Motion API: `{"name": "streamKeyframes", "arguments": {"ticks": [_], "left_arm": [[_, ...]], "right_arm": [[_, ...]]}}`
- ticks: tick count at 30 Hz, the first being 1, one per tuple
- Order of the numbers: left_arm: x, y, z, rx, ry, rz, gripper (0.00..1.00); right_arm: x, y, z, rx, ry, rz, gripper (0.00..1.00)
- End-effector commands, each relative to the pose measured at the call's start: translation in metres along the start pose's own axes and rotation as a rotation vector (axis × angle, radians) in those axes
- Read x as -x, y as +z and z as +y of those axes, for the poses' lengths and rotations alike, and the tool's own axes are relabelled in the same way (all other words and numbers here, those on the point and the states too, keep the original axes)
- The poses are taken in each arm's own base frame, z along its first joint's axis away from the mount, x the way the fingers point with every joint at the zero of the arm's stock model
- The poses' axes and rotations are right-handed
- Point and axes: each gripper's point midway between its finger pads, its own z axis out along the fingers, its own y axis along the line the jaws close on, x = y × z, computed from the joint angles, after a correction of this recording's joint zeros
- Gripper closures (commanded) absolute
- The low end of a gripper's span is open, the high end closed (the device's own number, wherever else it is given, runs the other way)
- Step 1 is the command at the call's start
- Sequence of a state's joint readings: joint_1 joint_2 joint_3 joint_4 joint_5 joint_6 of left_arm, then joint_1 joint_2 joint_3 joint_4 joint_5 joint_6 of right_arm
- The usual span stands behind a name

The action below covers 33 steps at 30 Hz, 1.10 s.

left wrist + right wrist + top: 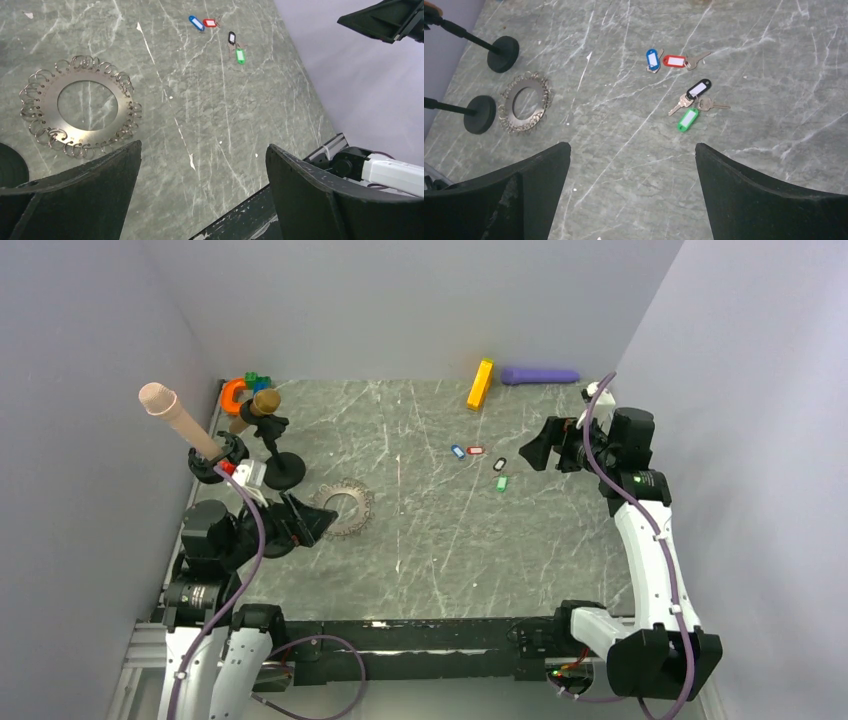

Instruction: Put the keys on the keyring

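The keys [499, 465] are far from the robot's left gripper at the keyring, so the robot's right gripper should grab the red tag [475, 451] and bring it over to the left gripper.
The keys lie loose on the grey marble table right of centre, each with a small metal key: blue tag [457, 452] [652, 60], red tag [476, 450] [674, 61], black tag [500, 463] [698, 90] and green tag [501, 483] [687, 119]. The keyring [345, 507] [50, 102] [508, 106], a flat silver ring edged with wire loops, lies left of centre. My left gripper [318, 520] [203, 145] hovers open just left of the keyring, holding nothing. Open and empty too, my right gripper [535, 445] [632, 145] hangs a short way right of the keys.
Two black stands with round bases [504, 54] [480, 114] rise left of the keyring; one carries a beige cylinder [180, 420]. A yellow block [480, 384] and a purple cylinder [540, 375] lie along the back wall. Small coloured pieces [245, 388] sit in the back-left corner.
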<state>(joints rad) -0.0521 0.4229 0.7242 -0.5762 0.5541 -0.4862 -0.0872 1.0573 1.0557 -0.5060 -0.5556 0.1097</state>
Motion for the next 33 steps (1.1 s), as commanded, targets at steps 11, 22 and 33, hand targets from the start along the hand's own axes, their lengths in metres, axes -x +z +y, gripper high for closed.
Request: {"name": "streamKeyframes", "arguments": {"ticks": [11, 22, 33], "left_arm": [[0.029, -0.029, -0.03, -0.047, 0.136, -0.129, 0.02], [0.037, -0.01, -0.017, -0.042, 0.075, -0.187, 0.02], [0.04, 0.006, -0.013, -0.074, 0.101, -0.193, 0.02]], "right_arm": [[-0.014, -0.007, 0.043, 0.285, -0.307, -0.029, 0.0], [-0.022, 0.103, -0.016, 0.148, -0.29, 0.244, 0.0], [-0.066, 0.209, -0.055, 0.05, -0.171, 0.431, 0.34]]}}
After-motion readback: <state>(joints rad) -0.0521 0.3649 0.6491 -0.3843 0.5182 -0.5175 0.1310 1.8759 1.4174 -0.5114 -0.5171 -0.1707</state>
